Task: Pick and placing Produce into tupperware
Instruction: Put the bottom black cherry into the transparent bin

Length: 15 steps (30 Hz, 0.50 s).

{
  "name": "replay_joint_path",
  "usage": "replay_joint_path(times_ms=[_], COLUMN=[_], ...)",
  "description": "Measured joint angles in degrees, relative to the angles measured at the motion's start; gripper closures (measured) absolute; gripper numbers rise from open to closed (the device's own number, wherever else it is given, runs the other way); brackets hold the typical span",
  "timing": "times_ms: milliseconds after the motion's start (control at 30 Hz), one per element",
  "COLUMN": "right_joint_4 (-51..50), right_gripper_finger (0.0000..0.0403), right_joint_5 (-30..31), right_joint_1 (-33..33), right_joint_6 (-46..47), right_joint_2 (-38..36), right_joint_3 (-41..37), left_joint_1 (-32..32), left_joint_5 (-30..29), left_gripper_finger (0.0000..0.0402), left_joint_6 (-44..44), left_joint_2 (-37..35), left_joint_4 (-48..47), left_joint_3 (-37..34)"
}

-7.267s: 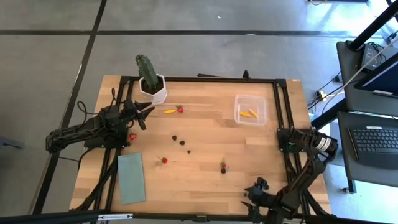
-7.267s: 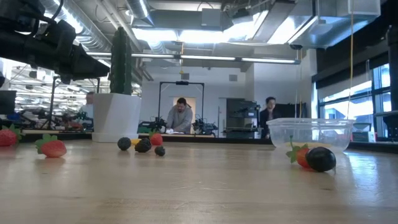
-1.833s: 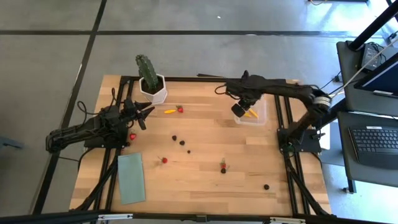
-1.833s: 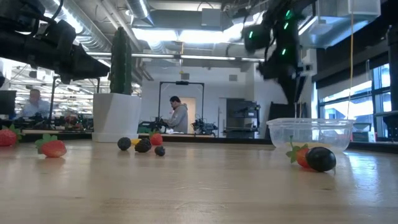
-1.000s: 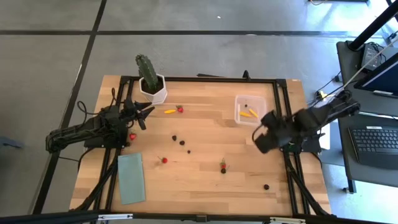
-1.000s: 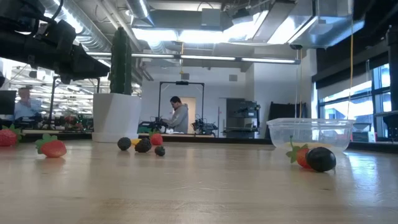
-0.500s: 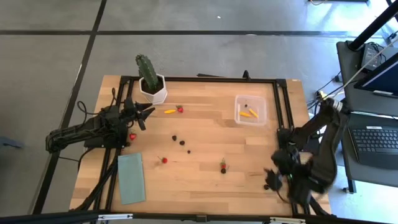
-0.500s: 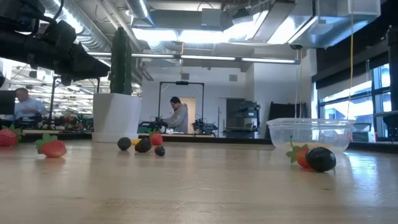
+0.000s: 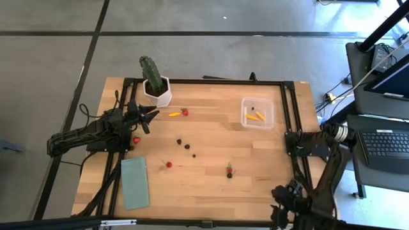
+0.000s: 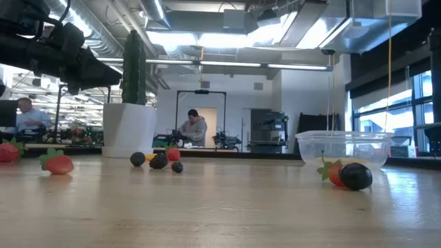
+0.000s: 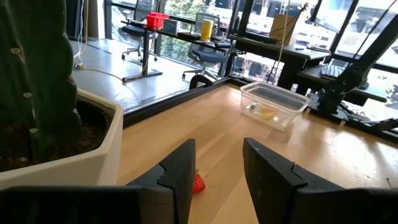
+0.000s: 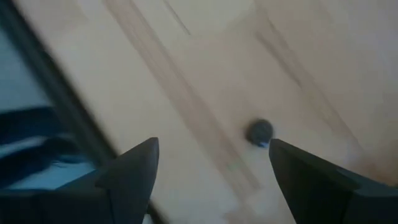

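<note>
My right gripper's open fingers are above the single dark berry (image 12: 259,132), which lies apart from other produce. I should keep going down until they are on both sides of the berry, and then close them.
The clear tupperware (image 9: 257,112) stands at the far right of the table with yellow-orange pieces and a dark berry inside. Produce lies scattered mid-table: a strawberry (image 9: 185,112), an orange piece (image 9: 174,114), dark berries (image 9: 188,146), a strawberry (image 9: 169,164) and a strawberry with a berry (image 9: 229,171). My right gripper (image 9: 281,199) hangs open over the near right corner, pointing steeply down; its wrist view shows a single dark berry (image 12: 259,132) on the wood between the fingers. My left gripper (image 11: 214,177) waits open and level at the left, near the cactus pot.
A green cactus in a white pot (image 9: 156,89) stands at the far left, and a flat green pad (image 9: 135,183) lies at the near left. A black frame (image 9: 291,121) runs along the table's right edge. People sit in the room beyond the table.
My right gripper has swung from over the tupperware toward the table's near edge, ending above the dark berry at the near right corner. The produce and the tupperware have stayed where they were.
</note>
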Motion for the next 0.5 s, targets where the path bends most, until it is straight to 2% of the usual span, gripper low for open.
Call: replay_joint_path(times_ms=[100,200,433,500], right_joint_4=[-3.80,-7.54,-9.15,-8.98], right_gripper_finger=[0.0097,0.0097,0.0097,0.0097], right_joint_5=[-1.11,0.65,2.64,2.18], right_joint_1=[0.85,1.79,4.33,4.54], right_joint_6=[0.27,2.35,16.25,16.65], right_joint_2=[2.26,4.35,7.21,8.00], right_joint_3=[0.00,0.00,-0.07,-0.07], left_joint_1=[-0.01,0.00,0.00,0.00], left_joint_5=[-0.02,-0.02,0.00,-0.01], left_gripper_finger=[0.0276,0.0276,0.0276,0.0276], left_joint_6=[0.00,0.00,0.00,0.00], left_joint_2=[0.00,-0.01,-0.01,-0.01], left_joint_4=[0.00,-0.02,-0.01,-0.01], left_joint_3=[0.00,0.00,0.00,0.00])
